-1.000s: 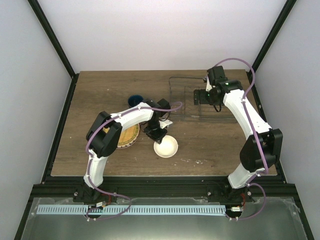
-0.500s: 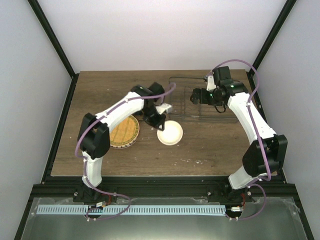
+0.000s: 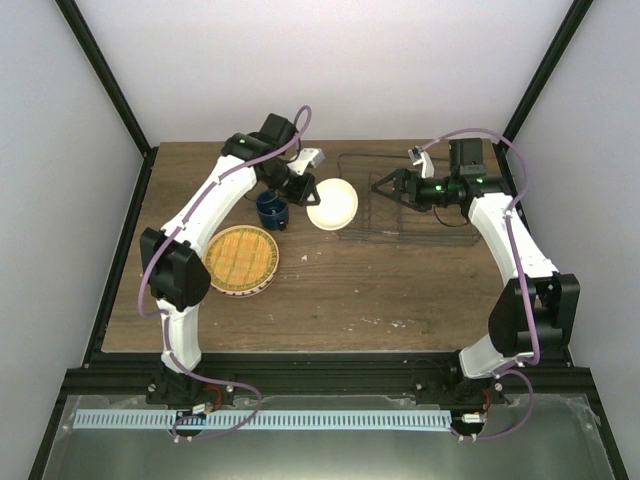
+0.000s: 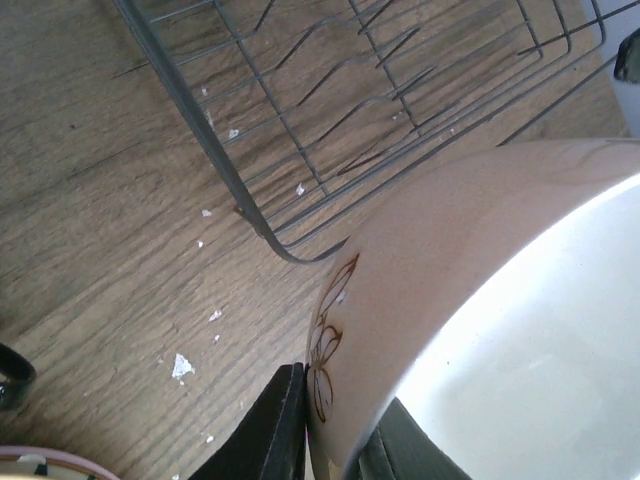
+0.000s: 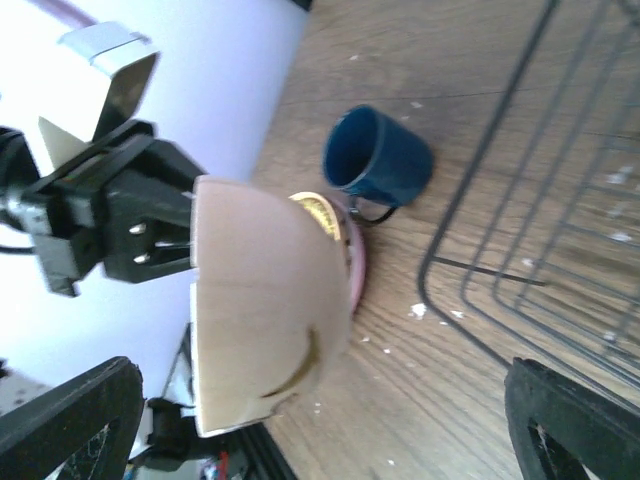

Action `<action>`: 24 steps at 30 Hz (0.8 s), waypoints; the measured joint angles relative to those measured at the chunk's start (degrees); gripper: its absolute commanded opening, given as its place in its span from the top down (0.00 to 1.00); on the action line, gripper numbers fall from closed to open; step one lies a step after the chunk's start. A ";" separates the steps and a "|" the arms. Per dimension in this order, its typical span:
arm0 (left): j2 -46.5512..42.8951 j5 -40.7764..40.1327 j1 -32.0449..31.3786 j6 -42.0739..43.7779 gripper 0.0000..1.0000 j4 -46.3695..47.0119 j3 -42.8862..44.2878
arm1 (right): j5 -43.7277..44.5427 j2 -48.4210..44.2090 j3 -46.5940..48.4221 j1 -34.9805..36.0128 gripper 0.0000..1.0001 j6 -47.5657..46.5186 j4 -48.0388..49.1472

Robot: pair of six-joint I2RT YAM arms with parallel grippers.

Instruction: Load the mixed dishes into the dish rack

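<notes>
The small cream bowl's free rim (image 3: 354, 204) faces the open fingers of the robot's right gripper, so the right gripper should go in next until the bowl's free rim is between the fingers.
My left gripper (image 3: 305, 187) is shut on the rim of the small cream bowl (image 3: 332, 203) and holds it in the air just left of the dish rack (image 3: 372, 225). In the left wrist view the bowl (image 4: 480, 320) fills the lower right, pinched between my fingers (image 4: 270, 430), with the rack's corner (image 4: 270, 235) above. My right gripper (image 3: 383, 186) is open over the rack, facing the bowl (image 5: 265, 310). The dark blue mug (image 3: 271, 209) stands by the left arm and shows in the right wrist view (image 5: 375, 160). The yellow-orange grid plate (image 3: 241, 257) tops a stack showing a pink rim (image 5: 355, 265).
The rack's thin wires (image 5: 520, 250) lie at the table's back right. White crumbs (image 4: 182, 365) dot the wood near the rack's corner. The striped plate does not show on its own. Grey walls close in the table on three sides.
My left arm lifted the bowl from the table's middle and carried it back and up beside the rack. My right gripper swung left over the rack and turned toward the bowl.
</notes>
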 measured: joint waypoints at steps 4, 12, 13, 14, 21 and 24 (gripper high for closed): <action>1.51 0.46 -0.04 -0.46 0.88 0.33 1.46 | -6.40 2.16 0.00 0.04 0.00 1.27 2.78; 3.39 0.46 -0.02 -1.05 0.88 0.42 3.32 | -10.71 5.07 -0.07 0.81 0.00 1.88 5.84; 3.41 0.46 -0.02 -1.14 0.89 0.42 3.45 | -10.93 5.53 -0.07 1.07 0.00 1.84 6.10; 3.41 0.52 -0.02 -1.20 0.89 0.42 3.58 | -11.08 6.08 -0.07 1.40 0.00 1.81 6.32; 3.41 0.46 -0.02 -2.14 0.90 0.81 3.85 | -12.09 10.29 -0.07 4.37 0.00 1.62 7.91; 3.58 0.28 -0.02 -2.47 0.90 0.85 3.85 | -12.68 11.08 -0.07 4.85 0.00 1.66 9.05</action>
